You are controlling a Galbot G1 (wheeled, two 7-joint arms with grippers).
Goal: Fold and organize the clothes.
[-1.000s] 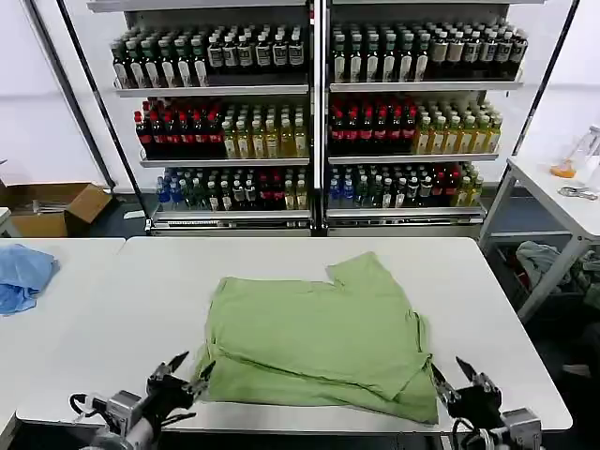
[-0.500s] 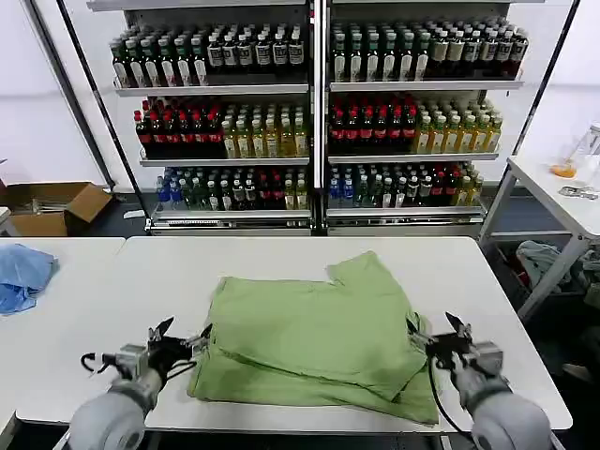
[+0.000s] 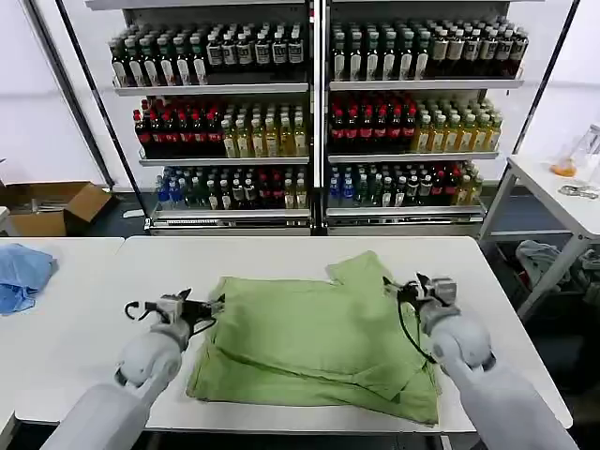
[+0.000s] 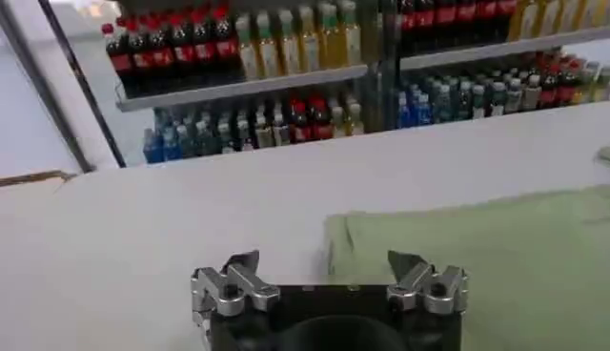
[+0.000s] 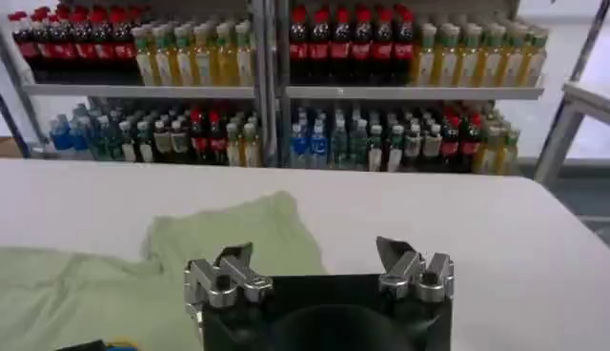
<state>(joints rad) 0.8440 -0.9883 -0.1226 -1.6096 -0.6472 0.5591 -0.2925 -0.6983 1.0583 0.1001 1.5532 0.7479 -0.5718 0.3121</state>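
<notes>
I should expect the light green shirt [image 3: 314, 337] to show its hidden front, with buttons and print, when I turn it over, because the shirt now shows a plain side [image 3: 295, 314].
The clothes are one light green shirt [image 3: 319, 337], lying folded and flat in the middle of the white table [image 3: 281, 258], with a sleeve flap sticking out at its far right. My left gripper [image 3: 208, 305] hovers open at the shirt's left edge, level with its far corner. In the left wrist view that gripper [image 4: 324, 262] holds nothing, and the shirt's corner [image 4: 496, 248] lies just ahead. My right gripper [image 3: 398, 289] is open by the sleeve flap on the right side. Seen from the right wrist, it [image 5: 315, 250] is empty above the green flap [image 5: 238, 234].
A light blue cloth [image 3: 21, 277] lies on the neighbouring table at the left. Shelves of bottles [image 3: 319, 112] stand behind the table. A cardboard box [image 3: 52, 206] sits on the floor at the left, and a second white table [image 3: 562, 192] stands at the right.
Both arms have moved from the table's near edge toward its far side, along the shirt's left and right edges. The shirt has not moved.
</notes>
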